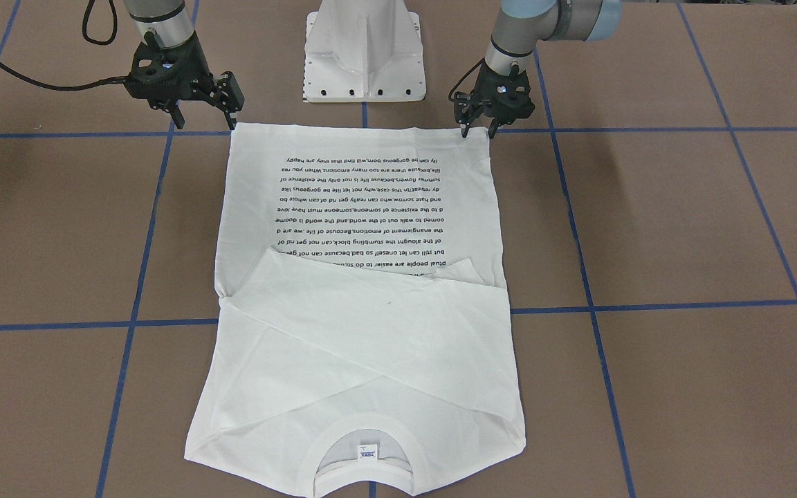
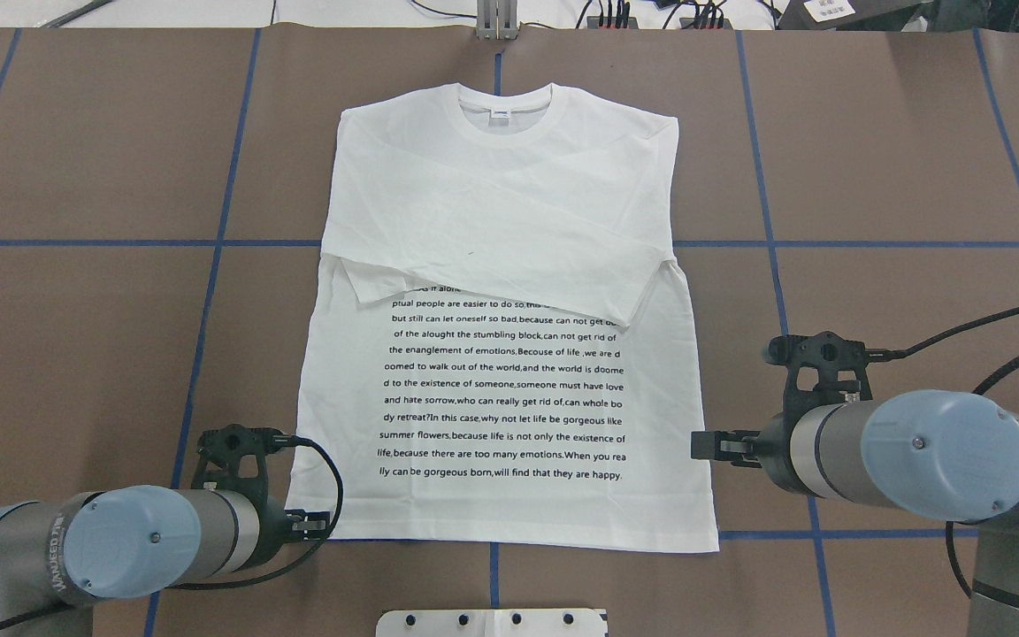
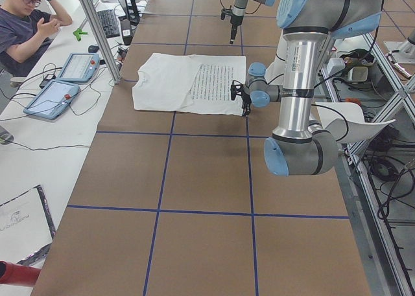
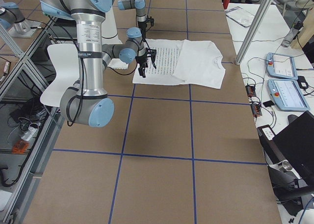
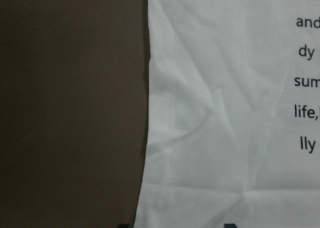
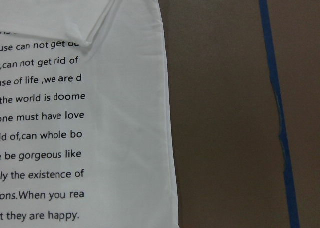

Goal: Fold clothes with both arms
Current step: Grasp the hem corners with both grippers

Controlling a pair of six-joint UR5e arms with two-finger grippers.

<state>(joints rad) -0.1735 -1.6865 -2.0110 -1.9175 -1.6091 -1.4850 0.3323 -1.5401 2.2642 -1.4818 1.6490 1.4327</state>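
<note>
My gripper will carry the T-shirt's hem [image 1: 360, 128] toward the collar, and the white T-shirt should then fold double with its text hidden inside, because the printed lines [image 1: 360, 210] face up.
The white long-sleeved T-shirt [image 2: 509, 380] lies flat on the brown table, text side up. Both sleeves [image 1: 371, 332] are folded across the chest, and the collar [image 2: 505, 106] is at the far end from the robot. My left gripper [image 1: 479, 129] is down at the hem corner on its side, closing on it, with its two fingertips just showing at the bottom of the left wrist view over the shirt's edge [image 5: 150, 138]. The right gripper [image 1: 205, 111] stands open just outside the other hem corner, beside the shirt's side edge [image 6: 167, 138].
The white metal pedestal [image 1: 364, 55] stands just behind the hem, between the two arms. Blue tape lines [image 2: 209, 265] cross the brown table. In the exterior left view a person [image 3: 26, 24] sits at a side bench with tablets [image 3: 55, 95].
</note>
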